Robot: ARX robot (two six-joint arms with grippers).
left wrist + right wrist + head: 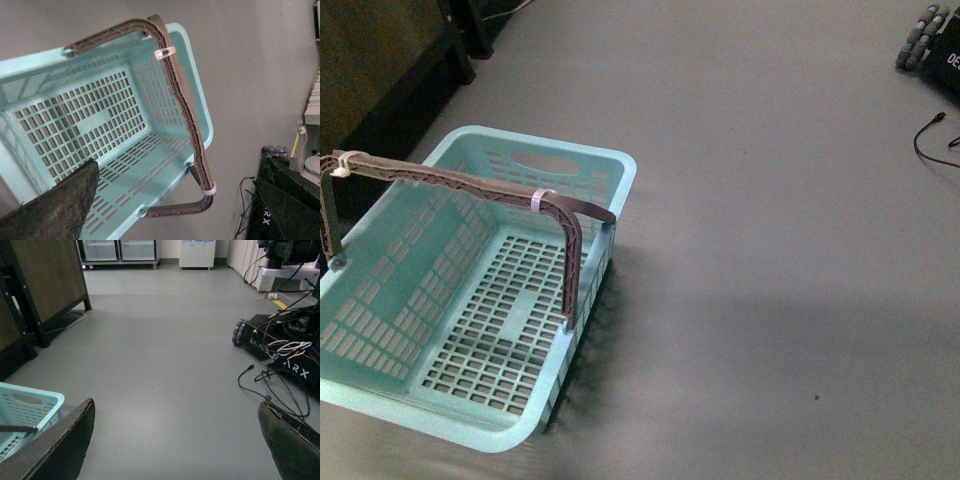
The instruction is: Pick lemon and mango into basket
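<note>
The basket will hang with its opening facing up when the robot carries it, because the grey-brown handle's forked ends [571, 315] are attached at spread-out spots along the basket's rim [500, 310].
The light aqua basket [582, 160] sits on the grey floor at the lower left of the front view, with nothing in it; its grey-brown handle [470, 185] arches over it, tied with white zip ties. My left gripper [182, 167] hangs open above the basket [195, 100], its dark fingers [60, 205] spread wide and holding nothing. My right gripper [177, 410] is open over bare floor, with a corner of the basket [30, 400] beside one finger. The lemon and the mango are out of view. Neither arm shows in the front view.
Dark wooden furniture [380, 70] stands behind the basket on the left. A wheeled black robot base [285, 345] with trailing cables [260, 385] sits to the right, its wheel [920, 35] showing at the front view's top right corner. White cabinets [120, 250] line the far wall.
</note>
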